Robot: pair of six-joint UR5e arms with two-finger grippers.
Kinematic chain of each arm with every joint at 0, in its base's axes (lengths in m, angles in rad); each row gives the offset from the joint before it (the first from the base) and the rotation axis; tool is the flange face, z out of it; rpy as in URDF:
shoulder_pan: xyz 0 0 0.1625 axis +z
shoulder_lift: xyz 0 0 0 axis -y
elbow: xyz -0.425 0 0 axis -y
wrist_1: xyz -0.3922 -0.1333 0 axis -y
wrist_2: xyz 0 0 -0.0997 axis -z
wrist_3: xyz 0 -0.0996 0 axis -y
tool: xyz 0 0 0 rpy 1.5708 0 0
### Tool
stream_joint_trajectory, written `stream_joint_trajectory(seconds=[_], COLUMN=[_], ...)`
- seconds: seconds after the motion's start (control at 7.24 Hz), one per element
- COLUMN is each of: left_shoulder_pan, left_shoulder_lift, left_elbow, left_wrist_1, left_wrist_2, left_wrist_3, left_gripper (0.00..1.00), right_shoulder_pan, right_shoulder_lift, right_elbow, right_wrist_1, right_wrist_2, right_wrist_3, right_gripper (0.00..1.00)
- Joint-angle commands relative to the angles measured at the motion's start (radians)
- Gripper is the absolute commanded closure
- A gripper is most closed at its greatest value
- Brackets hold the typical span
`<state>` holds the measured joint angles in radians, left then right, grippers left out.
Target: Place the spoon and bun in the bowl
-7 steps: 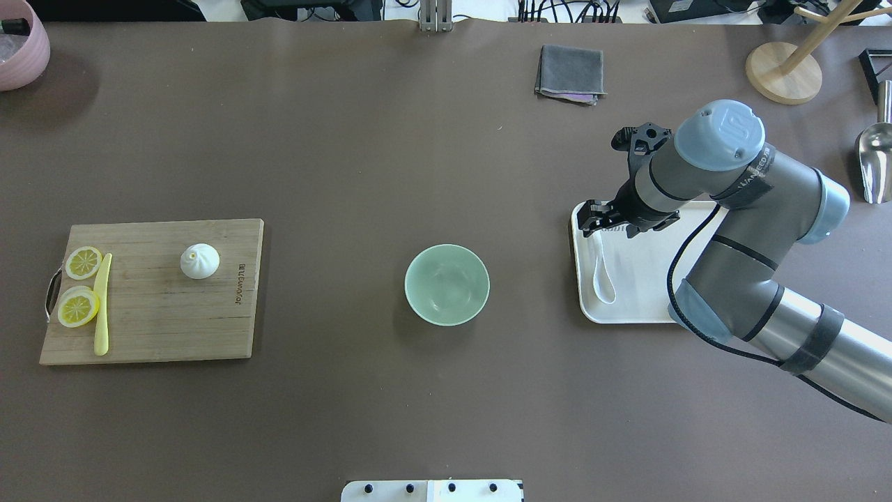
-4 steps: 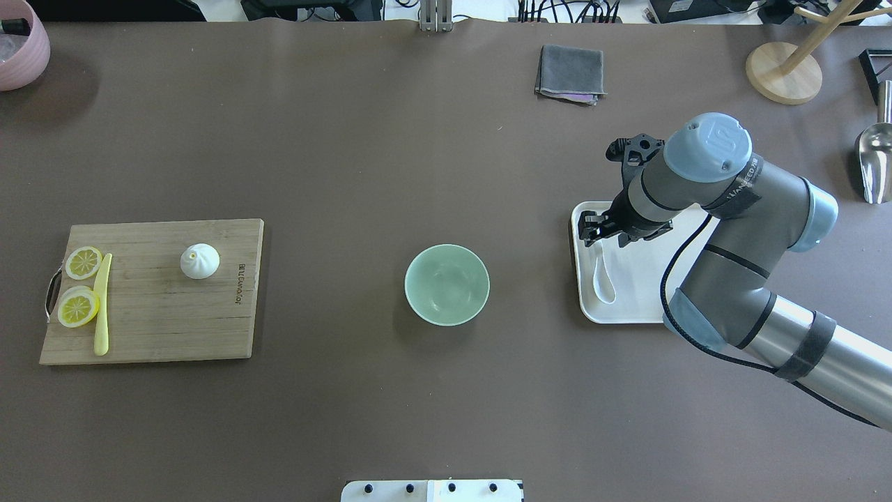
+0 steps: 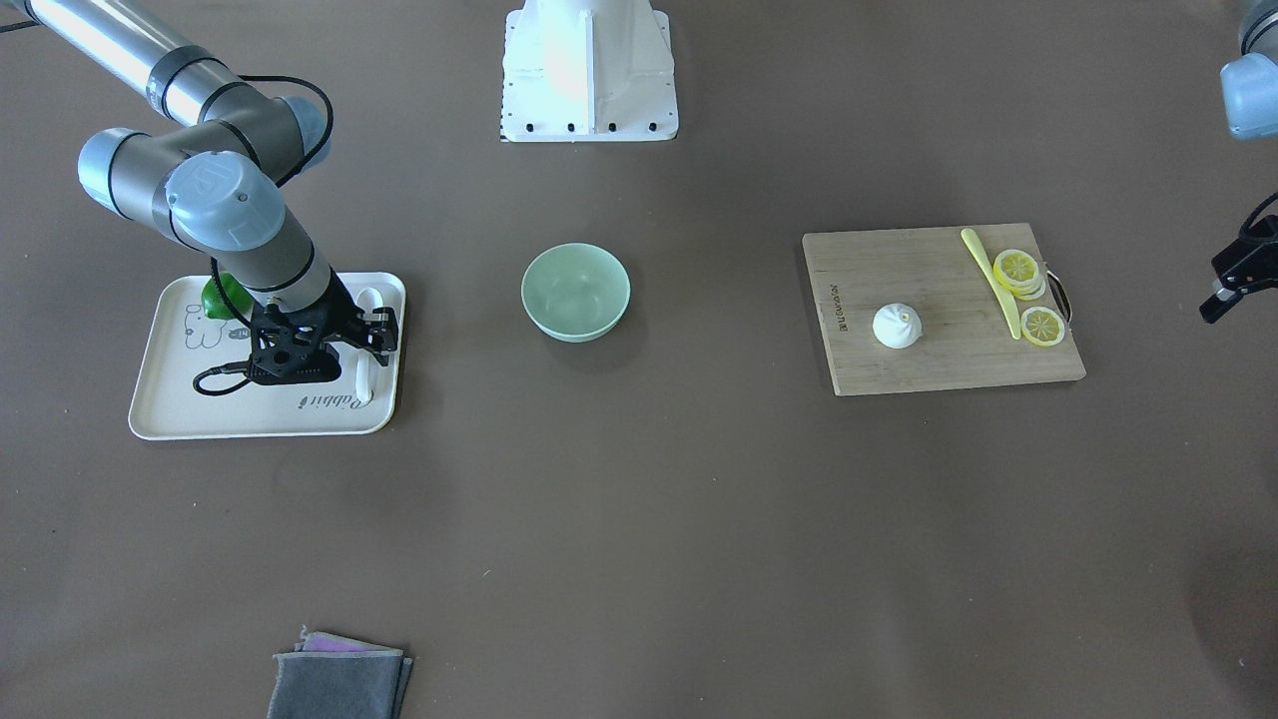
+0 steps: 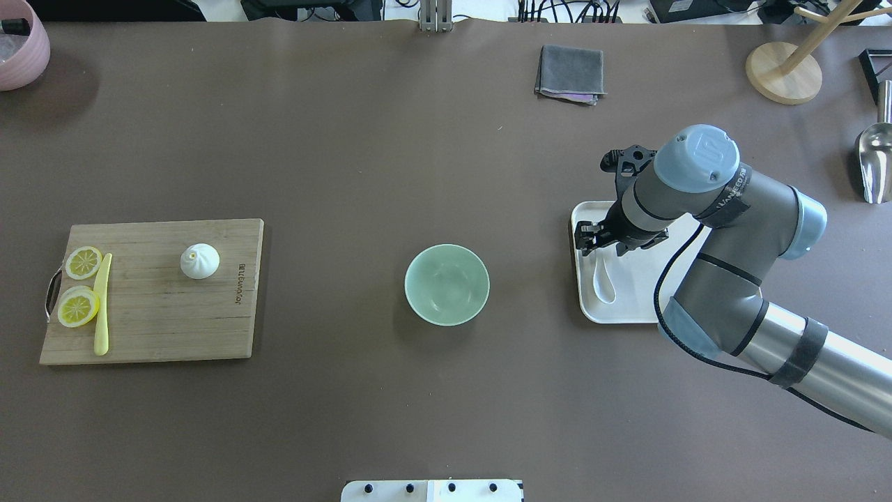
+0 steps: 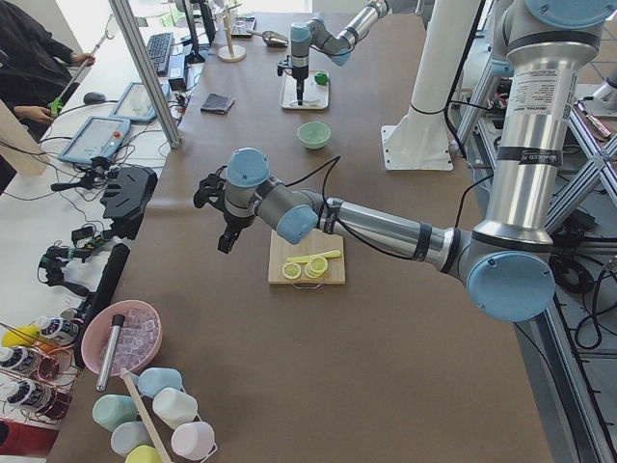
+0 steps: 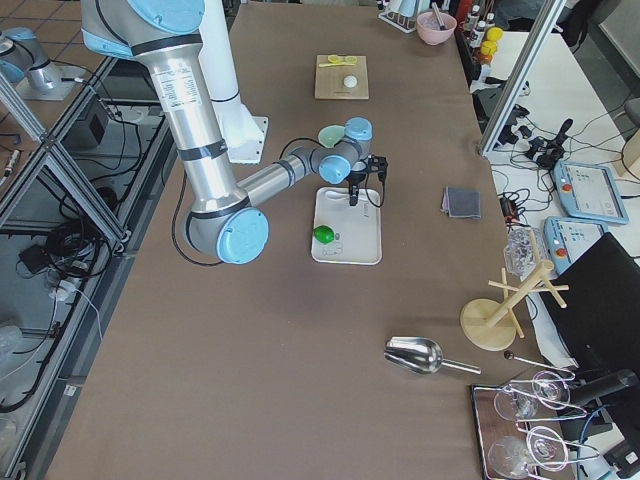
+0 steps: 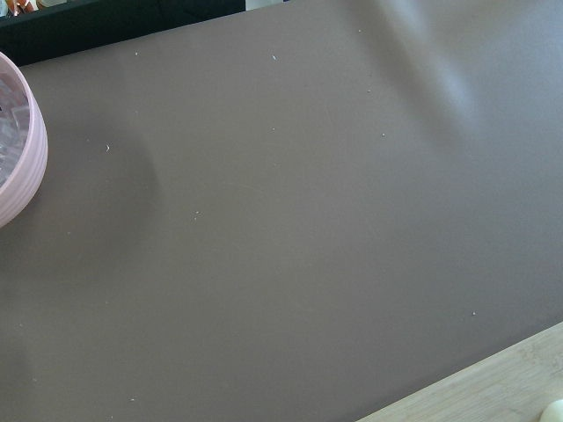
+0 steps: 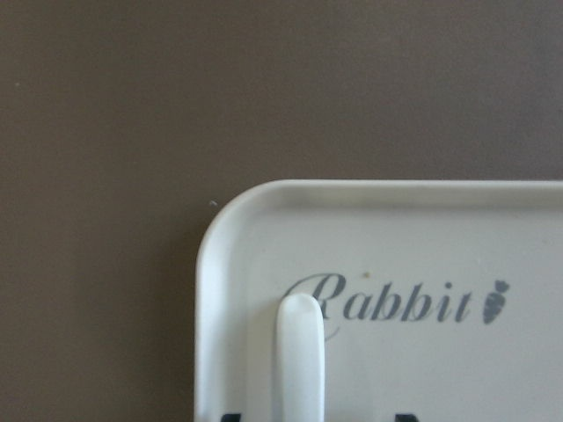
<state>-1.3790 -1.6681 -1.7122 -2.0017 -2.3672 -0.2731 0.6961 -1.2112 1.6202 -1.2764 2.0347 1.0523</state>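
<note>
My gripper is going to lower in the cream-white spoon, which looks about as long as the mint-green bowl (image 3: 575,293) is wide, so its handle (image 3: 364,379) will stick out over the bowl's rim.
The cream-white spoon (image 4: 603,282) lies on the white tray (image 4: 631,307) at the right, scoop toward the robot. My right gripper (image 4: 598,245) is open just over the spoon's handle. In the right wrist view the handle tip (image 8: 299,360) lies between the two dark fingertips at the bottom edge. The white bun (image 4: 200,261) sits on the wooden cutting board (image 4: 153,321) at the left. The mint-green bowl (image 4: 447,286) stands empty at the table's middle. My left gripper (image 3: 1236,275) hangs at the view's edge beyond the board; I cannot tell its state.
A green lime (image 3: 222,297) lies on the tray behind the right arm. Lemon slices (image 4: 83,262) and a yellow knife (image 4: 102,307) lie on the board. A grey cloth (image 4: 570,73), pink bowl (image 4: 21,42), wooden stand (image 4: 783,72) and metal scoop (image 4: 874,164) sit along the far side.
The right arm has swung a little left and toward the robot, bringing its gripper down over the spoon's handle. The spoon, bun and bowl have not moved.
</note>
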Motion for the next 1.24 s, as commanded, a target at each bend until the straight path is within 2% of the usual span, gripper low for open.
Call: stream_joint_trajectory(seconds=[0.0,0.14,0.41,0.55,0.69,0.83,0.97,1.11], left_shoulder_pan=[0.000,0.000,0.000,0.000,0.000,0.018,0.093,0.160], left_shoulder_lift=[0.001,-0.001,-0.001,-0.001,-0.005,-0.036,-0.062,-0.062], left_elbow=[-0.001,-0.001,-0.009,-0.012,-0.018,-0.018,-0.039,-0.044], left_wrist_1=[0.001,0.001,0.000,0.000,0.000,-0.003,-0.005,-0.008], left_wrist_2=[-0.001,-0.001,-0.003,-0.003,-0.001,-0.003,0.009,0.014], left_wrist_3=[0.000,0.000,-0.001,-0.002,-0.011,-0.085,-0.168,-0.172], left_gripper=[0.02,0.02,0.02,0.02,0.02,0.02,0.02,0.02], right_shoulder_pan=[0.000,0.002,0.023,0.063,0.103,0.112,0.111,0.105], right_shoulder_lift=[0.001,0.001,-0.001,0.001,0.013,0.072,0.132,0.162], right_elbow=[-0.002,-0.002,0.007,0.041,0.105,0.143,0.145,0.145], right_wrist_1=[0.002,-0.001,-0.003,-0.012,-0.079,-0.175,-0.239,-0.254], right_wrist_2=[0.001,0.001,0.010,0.036,0.082,0.082,0.078,0.075], right_wrist_3=[0.000,0.000,0.000,0.000,-0.001,-0.002,0.002,0.018], right_gripper=[0.90,1.00,1.00,1.00,1.00,1.00,1.00,1.00])
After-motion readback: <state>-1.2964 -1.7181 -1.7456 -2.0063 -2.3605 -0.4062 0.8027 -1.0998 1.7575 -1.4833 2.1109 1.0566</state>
